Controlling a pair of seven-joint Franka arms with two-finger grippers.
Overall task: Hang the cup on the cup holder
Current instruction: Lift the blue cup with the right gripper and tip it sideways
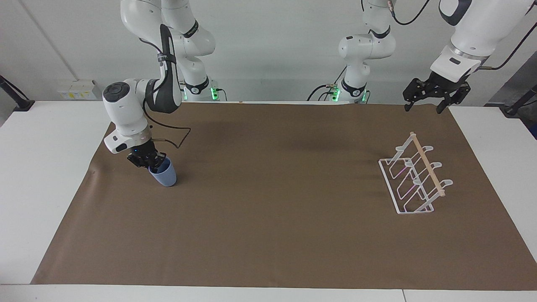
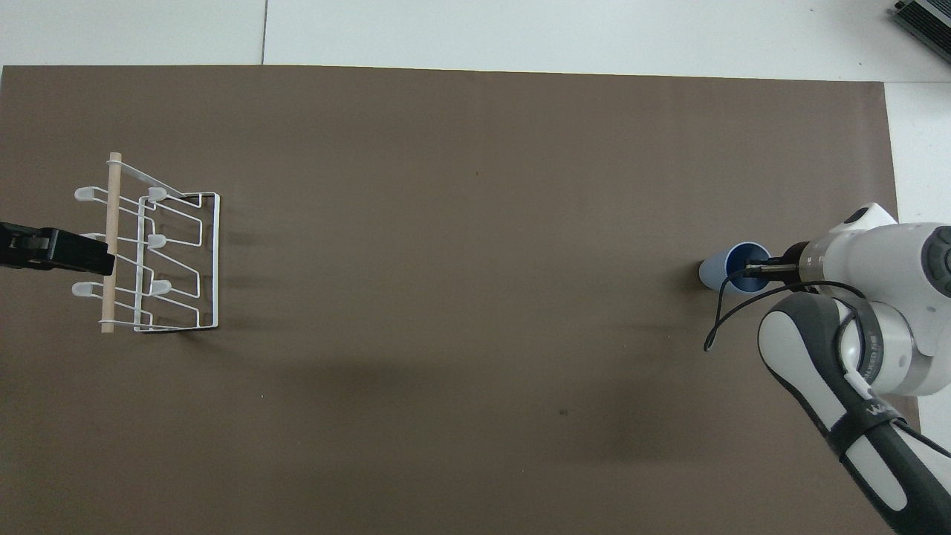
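Observation:
I expect the light-blue cup [image 2: 725, 268] to hang tilted with its opening down when I lower it over a tip, because the cup holder's white tips are on the ends of slanting pegs [image 2: 181, 206].
The light-blue cup [image 1: 165, 177] is near the right arm's end of the brown mat, tilted, with its base at or just above the mat. My right gripper [image 1: 154, 165] is shut on its rim, one finger inside the cup; it also shows in the overhead view [image 2: 755, 270] beside the cup [image 2: 715, 270]. The white wire cup holder [image 1: 413, 181] with its wooden rod stands at the left arm's end of the mat and also shows in the overhead view [image 2: 172, 256]. My left gripper [image 1: 434, 95] [image 2: 52, 250] waits open in the air, over the mat's edge by the holder.
The brown mat [image 1: 277, 218] covers most of the white table [image 1: 42, 167]. A black cable loops from the right wrist over the mat close to the cup.

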